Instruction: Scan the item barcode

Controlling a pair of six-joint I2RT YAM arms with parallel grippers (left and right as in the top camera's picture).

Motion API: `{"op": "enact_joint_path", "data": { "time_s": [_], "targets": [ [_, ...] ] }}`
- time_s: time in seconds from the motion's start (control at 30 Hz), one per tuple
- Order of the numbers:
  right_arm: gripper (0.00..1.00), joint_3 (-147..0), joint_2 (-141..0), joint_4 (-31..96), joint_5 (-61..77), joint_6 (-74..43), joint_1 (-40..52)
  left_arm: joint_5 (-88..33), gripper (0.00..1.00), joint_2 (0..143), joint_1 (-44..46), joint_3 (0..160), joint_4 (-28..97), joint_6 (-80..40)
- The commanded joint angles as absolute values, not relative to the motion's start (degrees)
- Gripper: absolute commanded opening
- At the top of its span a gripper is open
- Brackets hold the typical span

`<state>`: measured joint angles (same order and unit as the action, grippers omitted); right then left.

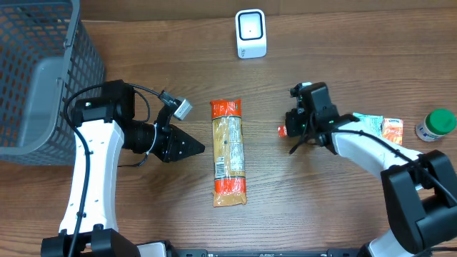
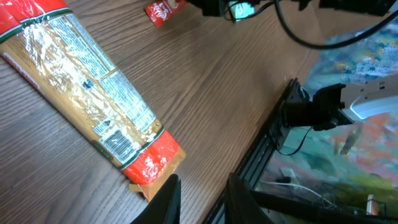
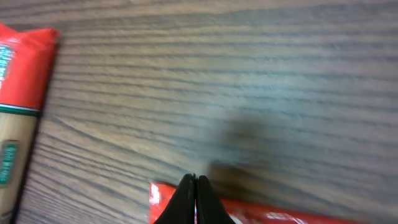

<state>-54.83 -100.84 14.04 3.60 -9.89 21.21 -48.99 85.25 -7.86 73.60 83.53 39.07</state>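
The red sachet's long side [image 3: 255,209] lies crosswise at my right gripper's shut tips, so my right gripper should back off, open, turn along the sachet and take its end.
A long pasta packet [image 1: 228,152], golden with red ends, lies flat mid-table. In the left wrist view the pasta packet [image 2: 87,87] faces up, with a barcode [image 2: 117,142] printed near its red end. My left gripper [image 1: 196,148] points at it from the left; the left gripper [image 2: 202,180] stands slightly open, holding nothing, just short of the packet's long left side. My right gripper [image 1: 291,130] is shut. In its own view the right gripper [image 3: 196,177] has its tips over a small red sachet [image 3: 261,211] lying flat. A white scanner [image 1: 250,33] stands at the back.
A grey basket [image 1: 43,71] fills the far left corner. A teal and orange carton [image 1: 378,127] and a green-lidded bottle [image 1: 435,123] lie at the right, beside the right arm. The table's front edge [image 2: 249,155] runs close to the left gripper.
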Motion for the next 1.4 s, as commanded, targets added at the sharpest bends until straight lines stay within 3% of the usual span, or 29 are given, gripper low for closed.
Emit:
{"op": "enact_joint_path", "data": {
  "time_s": [0.0,0.2,0.6,1.07,1.2,1.33,1.37],
  "targets": [
    [0.04,-60.1,-96.2,17.0,2.6,-11.1,16.3,-48.2,0.17,85.3,-7.5,73.5,83.5,38.5],
    [0.04,-60.5,-97.6,18.4,2.9,-12.3,7.7,-48.3,0.18,85.3,-7.5,73.5,82.8,38.5],
    [0.04,-60.0,-106.5,18.4,7.4,-11.8,7.0,-48.3,0.17,85.3,-7.5,73.5,82.7,38.1],
    [0.04,-60.2,-106.5,45.5,6.3,-11.4,7.0,-48.3,0.18,85.3,-7.5,73.5,82.4,38.1],
    [0.05,-66.1,-104.9,55.3,7.2,-9.5,7.0,-48.0,0.18,85.3,-7.5,73.5,82.5,38.1],
    [0.12,-70.6,-102.4,60.4,17.6,-3.4,7.3,-48.0,0.19,85.3,-7.5,73.5,82.3,38.1],
    [0.19,-70.6,-101.5,60.9,19.9,-0.5,7.6,-48.0,0.19,85.3,-7.5,73.5,82.3,38.1]
  ]
}}
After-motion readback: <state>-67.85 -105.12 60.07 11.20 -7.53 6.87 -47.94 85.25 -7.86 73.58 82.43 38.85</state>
